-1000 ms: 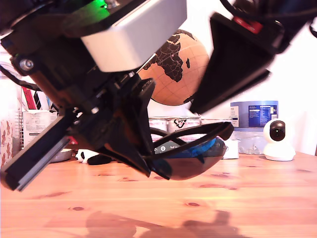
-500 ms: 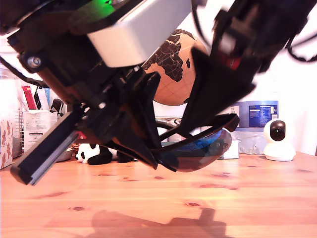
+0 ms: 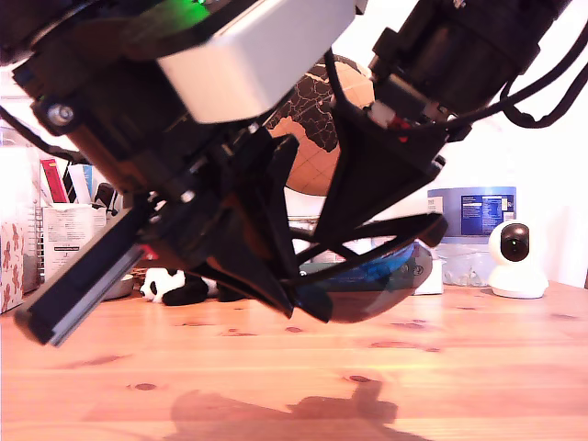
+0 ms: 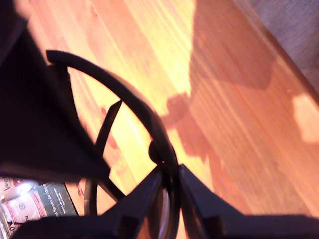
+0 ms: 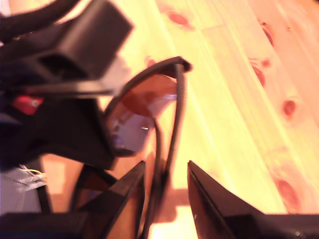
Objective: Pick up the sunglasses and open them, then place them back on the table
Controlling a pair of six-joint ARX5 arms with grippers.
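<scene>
The slim temple arm (image 4: 68,88) is folded sharply inward from the frame's far corner (image 4: 56,57), so it will swing out and stay open when the robot's gripper pulls it.
The black sunglasses (image 3: 372,287) hang a little above the table (image 3: 459,367), their dark lens facing the exterior camera. My first gripper (image 3: 308,301), on the big arm filling the exterior view's left, is shut on the frame's end (image 4: 167,169). My second gripper (image 3: 331,241) reaches down from the exterior view's upper right. Its fingers (image 5: 132,194) stand apart on either side of a slim temple arm (image 5: 174,114), and a gap shows beside that arm. The lens (image 5: 142,107) and the orange-brown table (image 5: 224,99) lie beyond them.
Along the back of the table stand a cork globe (image 3: 308,129), a panda toy (image 3: 175,287), a blue-labelled tub (image 3: 470,216) and a small white camera (image 3: 516,259). Boxes and books (image 3: 64,234) are at the exterior view's left. Labelled tins (image 4: 35,204) show behind the first gripper.
My second arm has swung down from the exterior view's upper right until its fingers straddle the temple arm. The first gripper and the sunglasses rose slightly, then held still.
</scene>
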